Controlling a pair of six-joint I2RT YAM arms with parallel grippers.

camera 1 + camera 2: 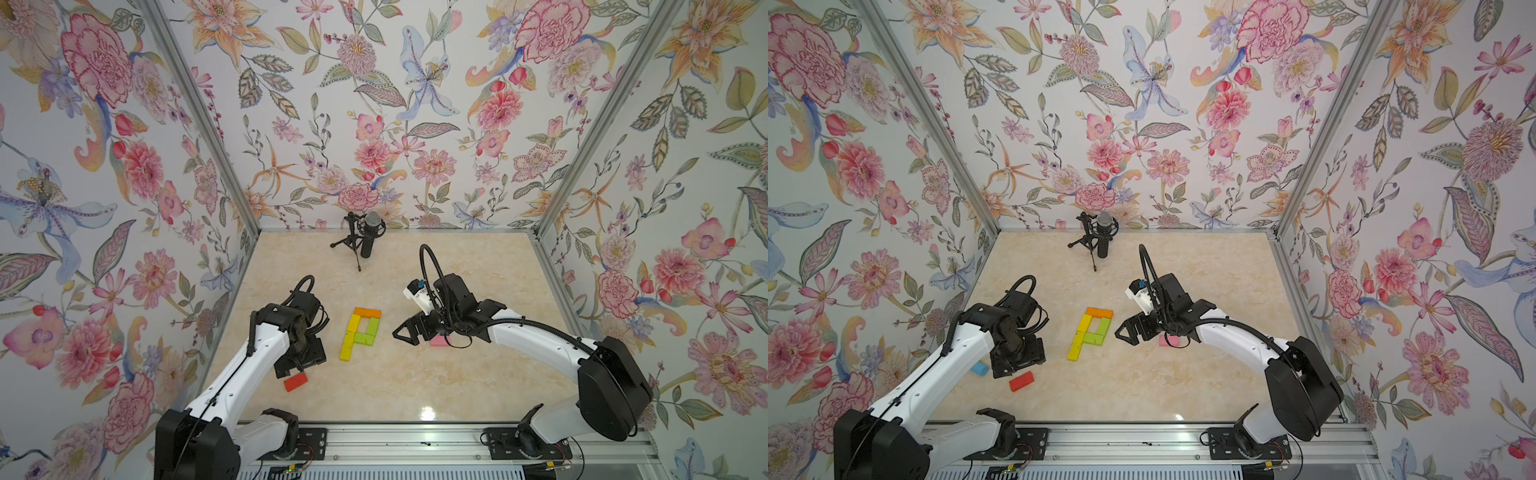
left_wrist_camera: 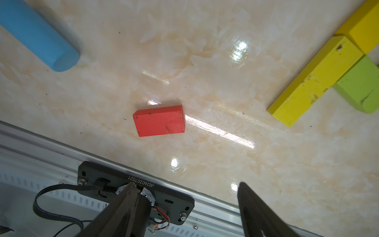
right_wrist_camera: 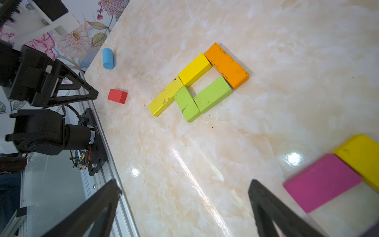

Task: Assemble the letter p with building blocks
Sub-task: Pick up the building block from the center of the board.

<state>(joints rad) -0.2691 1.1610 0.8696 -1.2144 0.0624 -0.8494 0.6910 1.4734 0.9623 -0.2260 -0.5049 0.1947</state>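
The red block (image 1: 1021, 380) is crooked and off to one side of my left gripper's fingers. Next, I move back, turn square and grip its short ends (image 2: 183, 118).
Five building blocks lie joined as a letter P mid-table in both top views: an orange bar (image 1: 367, 312) on top, two yellow bars (image 1: 347, 348) as the stem, two lime green bars (image 1: 365, 338) closing the loop. A loose red block (image 2: 159, 121) lies on the table near my left gripper (image 2: 186, 184), which hangs above it, open and empty. My right gripper (image 3: 185, 184) hovers right of the P, open and empty. A magenta block (image 3: 322, 182) and another yellow block (image 3: 363, 156) lie beside it, mostly hidden under the right arm in the top views.
A blue cylinder (image 1: 979, 368) lies by the left wall behind the left arm. A microphone on a small tripod (image 1: 368, 237) stands at the back. The metal rail (image 1: 415, 440) with both arm bases runs along the front edge. Floral walls enclose three sides.
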